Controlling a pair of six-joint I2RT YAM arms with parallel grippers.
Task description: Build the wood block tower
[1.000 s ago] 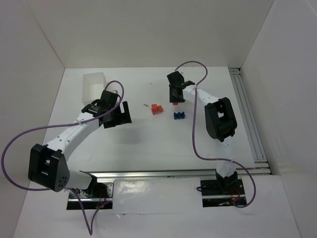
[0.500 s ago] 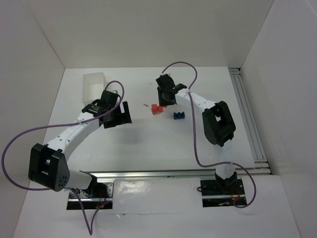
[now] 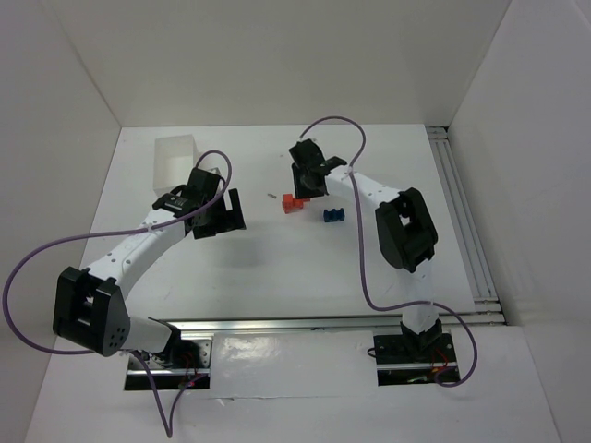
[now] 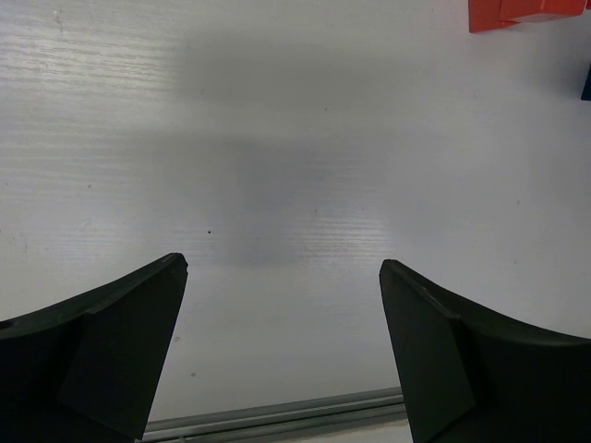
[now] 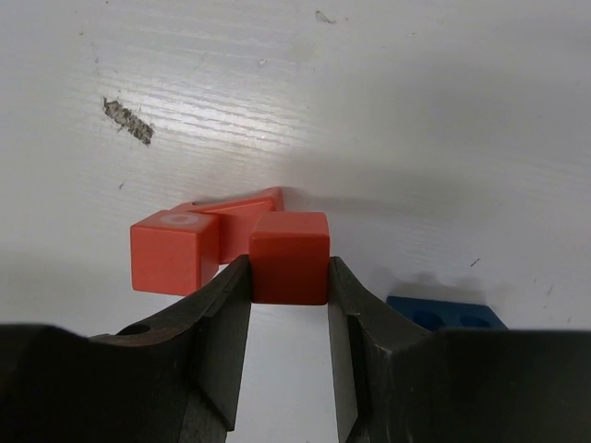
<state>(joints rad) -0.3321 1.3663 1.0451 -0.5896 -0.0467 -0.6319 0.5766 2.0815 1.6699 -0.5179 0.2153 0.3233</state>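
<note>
A gap lies between the held red-orange cube and the ring-marked cube [image 5: 170, 255]. Next, my right gripper brings the held cube closer, opens wide and grabs both cubes together.
My right gripper [image 5: 289, 277] is shut on a small red-orange cube [image 5: 290, 256] and holds it right beside a red-orange notched block [image 5: 199, 242] on the white table. In the top view that gripper [image 3: 307, 181] hangs over the red-orange blocks [image 3: 292, 203] near the table's middle back. A notched blue block [image 3: 334, 214] lies just right of them; its edge shows in the right wrist view [image 5: 446, 314]. My left gripper [image 4: 282, 277] is open and empty over bare table, left of the blocks [image 3: 220, 212]; the red-orange block shows at the top right of its view [image 4: 517, 13].
A translucent white box [image 3: 175, 160] stands at the back left. A small dark speck [image 3: 271, 196] lies left of the blocks. White walls enclose the table; metal rails [image 3: 462, 221] run along the right side and the near edge [image 3: 295, 325].
My right gripper has moved left with the red-orange cube, from beside the blue block to over the red-orange blocks. The left arm has not moved.
</note>
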